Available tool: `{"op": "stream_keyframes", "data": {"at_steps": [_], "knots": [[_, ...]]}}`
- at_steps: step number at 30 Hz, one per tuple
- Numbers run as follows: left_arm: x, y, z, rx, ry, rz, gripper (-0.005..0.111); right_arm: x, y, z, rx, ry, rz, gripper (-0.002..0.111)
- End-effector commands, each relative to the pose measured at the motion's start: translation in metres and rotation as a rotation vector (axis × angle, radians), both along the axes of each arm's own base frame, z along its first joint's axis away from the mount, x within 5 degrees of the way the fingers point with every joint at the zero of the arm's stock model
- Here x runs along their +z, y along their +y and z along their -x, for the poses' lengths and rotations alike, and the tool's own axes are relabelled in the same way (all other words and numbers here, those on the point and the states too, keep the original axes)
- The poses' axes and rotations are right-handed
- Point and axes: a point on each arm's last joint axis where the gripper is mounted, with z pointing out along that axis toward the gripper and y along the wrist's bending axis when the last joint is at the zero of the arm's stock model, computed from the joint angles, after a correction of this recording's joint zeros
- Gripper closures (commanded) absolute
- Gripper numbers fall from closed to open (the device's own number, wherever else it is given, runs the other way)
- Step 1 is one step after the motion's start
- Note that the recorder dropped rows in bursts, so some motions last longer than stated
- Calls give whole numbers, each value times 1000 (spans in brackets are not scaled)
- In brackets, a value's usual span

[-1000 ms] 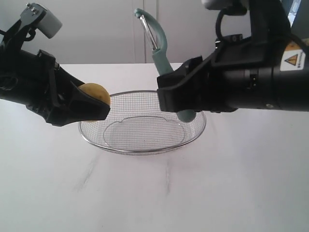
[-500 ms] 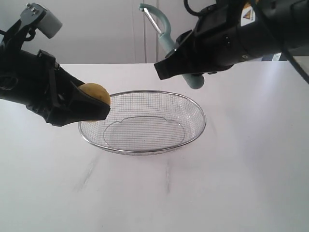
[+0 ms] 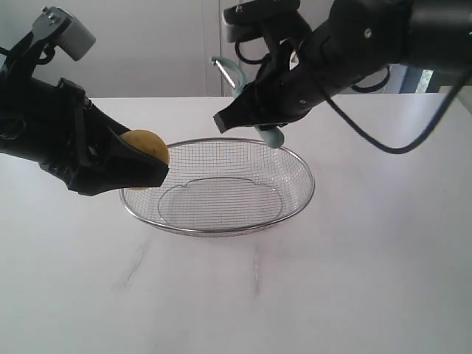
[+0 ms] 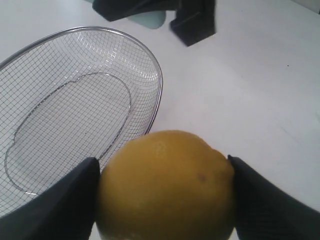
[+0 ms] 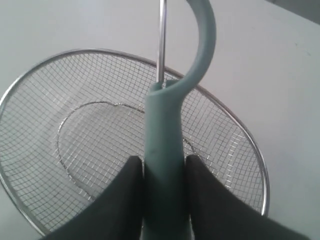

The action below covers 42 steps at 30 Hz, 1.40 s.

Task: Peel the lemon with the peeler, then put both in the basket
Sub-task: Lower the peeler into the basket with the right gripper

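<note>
The peeler (image 3: 271, 137) is over the basket's open mesh and the lemon is clear of the peeler's path, so my right gripper should keep going down and let go on the basket's bottom (image 3: 240, 198).
My left gripper (image 3: 151, 168) is shut on the yellow lemon (image 3: 147, 142) and holds it in the air at the left rim of the wire-mesh basket (image 3: 221, 230). In the left wrist view the lemon (image 4: 165, 185) fills the gap between both fingers (image 4: 70, 200). My right gripper (image 3: 247, 122) is shut on the teal handle of the peeler (image 3: 273, 137), above the basket's far rim. In the right wrist view the peeler (image 5: 167, 120) points its hooked head and blade away from me over the basket (image 5: 260, 165).
The basket (image 4: 159, 95) has nothing in it and stands on a white table (image 3: 369, 258). A pale wall rises behind the table's far edge. Both black arms hang over the table on either side of the basket.
The right arm has lowered, swung left and turned toward the basket's far side, carrying the peeler, whose head now sits lower. The left arm and lemon have not moved.
</note>
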Motion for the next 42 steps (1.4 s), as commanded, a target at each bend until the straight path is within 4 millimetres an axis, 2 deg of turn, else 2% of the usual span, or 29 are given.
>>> {"op": "stream_keyframes", "data": {"at_steps": [1,13,26,42], "knots": [[1,-1,3,-6,19,22,107,-23,6,-18,-8,4,10,108],[1,-2,4,-11,27,29,107,-91,18,-37,-4,108,77,108],[1,-2,4,-13,28,29,107,-136,22,-46,12,159,128,108],[1,-2,4,-14,30,29,107,-144,14,-49,-31,208,132,108]]}}
